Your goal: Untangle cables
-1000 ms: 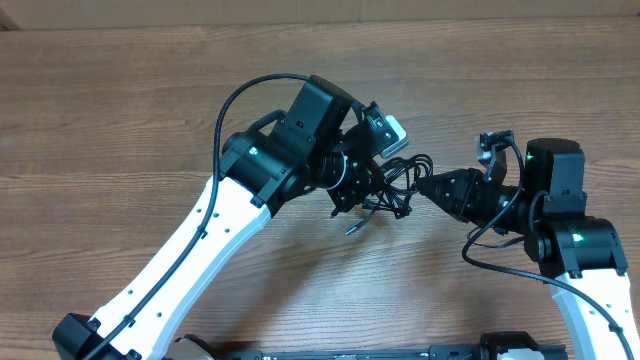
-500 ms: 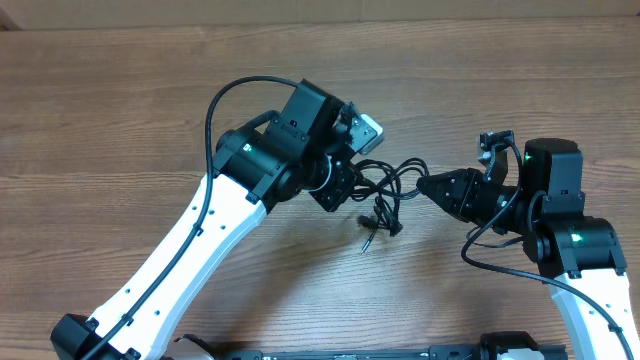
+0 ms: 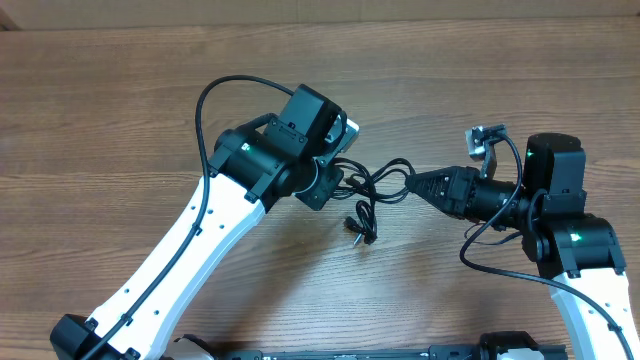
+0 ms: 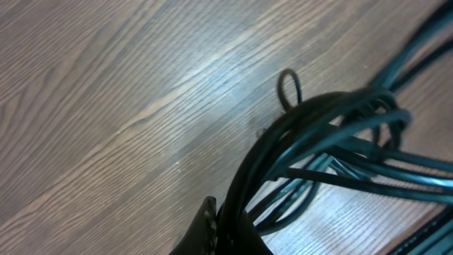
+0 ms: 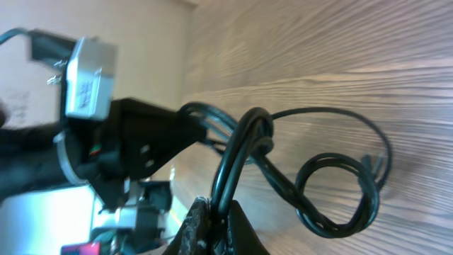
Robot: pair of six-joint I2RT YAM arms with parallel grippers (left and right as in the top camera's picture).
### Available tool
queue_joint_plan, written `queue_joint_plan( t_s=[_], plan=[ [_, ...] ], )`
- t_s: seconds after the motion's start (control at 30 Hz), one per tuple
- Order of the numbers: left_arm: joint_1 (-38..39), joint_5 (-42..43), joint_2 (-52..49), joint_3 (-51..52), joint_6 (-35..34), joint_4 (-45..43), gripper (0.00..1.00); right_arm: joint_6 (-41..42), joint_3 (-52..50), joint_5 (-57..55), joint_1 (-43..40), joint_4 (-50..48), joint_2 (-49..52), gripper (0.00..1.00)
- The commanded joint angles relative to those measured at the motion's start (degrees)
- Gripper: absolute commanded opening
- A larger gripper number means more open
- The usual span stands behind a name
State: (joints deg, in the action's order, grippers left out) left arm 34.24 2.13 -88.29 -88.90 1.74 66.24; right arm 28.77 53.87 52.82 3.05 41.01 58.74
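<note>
The cables [image 3: 399, 170] are bunched at a crossing [image 3: 370, 182] stretched from gripper to gripper, so the robot should first pull them out of its shut right gripper with its left gripper, then bring them back to it for a new grip.
The cables [image 3: 372, 190] are a tangle of thin black cords stretched between my two grippers above the wooden table, with a loop and a plug end [image 3: 356, 233] hanging down. My left gripper [image 3: 332, 182] is shut on the left side of the tangle; in the left wrist view the cords [image 4: 333, 142] fan out from its jaws [image 4: 230, 227]. My right gripper [image 3: 415, 183] is shut on the right side; in the right wrist view two strands [image 5: 237, 152] run into its jaws [image 5: 214, 209], with a coil [image 5: 340, 191] beyond.
The wooden table [image 3: 120, 120] runs all round. A thick black cable [image 3: 215, 95] arches over the left arm. A second cable [image 3: 490, 250] loops by the right arm.
My left gripper has moved left and a little down, my right gripper slightly left. The tangle has been drawn out longer between them, and the hanging plug end has shifted left.
</note>
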Motion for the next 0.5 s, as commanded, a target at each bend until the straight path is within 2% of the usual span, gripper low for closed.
queue_joint_plan(
  t_s=[0.0, 0.2, 0.47],
  plan=[
    [-3.0, -5.3, 0.5, -1.2, -1.2, 0.5, 0.04, -0.4, 1.0, 6.7, -0.2, -1.5, -0.4, 0.04],
    [-6.4, -4.9, 0.5, -1.2, -2.2, 0.4, 0.04, -3.5, 1.0, 13.6, -0.2, -3.3, -0.4, 0.04],
    [-6.9, 0.6, 0.5, -1.2, -1.2, -0.9, 0.04, -3.8, 1.0, 12.1, -0.2, -3.2, -0.4, 0.04]
  ],
)
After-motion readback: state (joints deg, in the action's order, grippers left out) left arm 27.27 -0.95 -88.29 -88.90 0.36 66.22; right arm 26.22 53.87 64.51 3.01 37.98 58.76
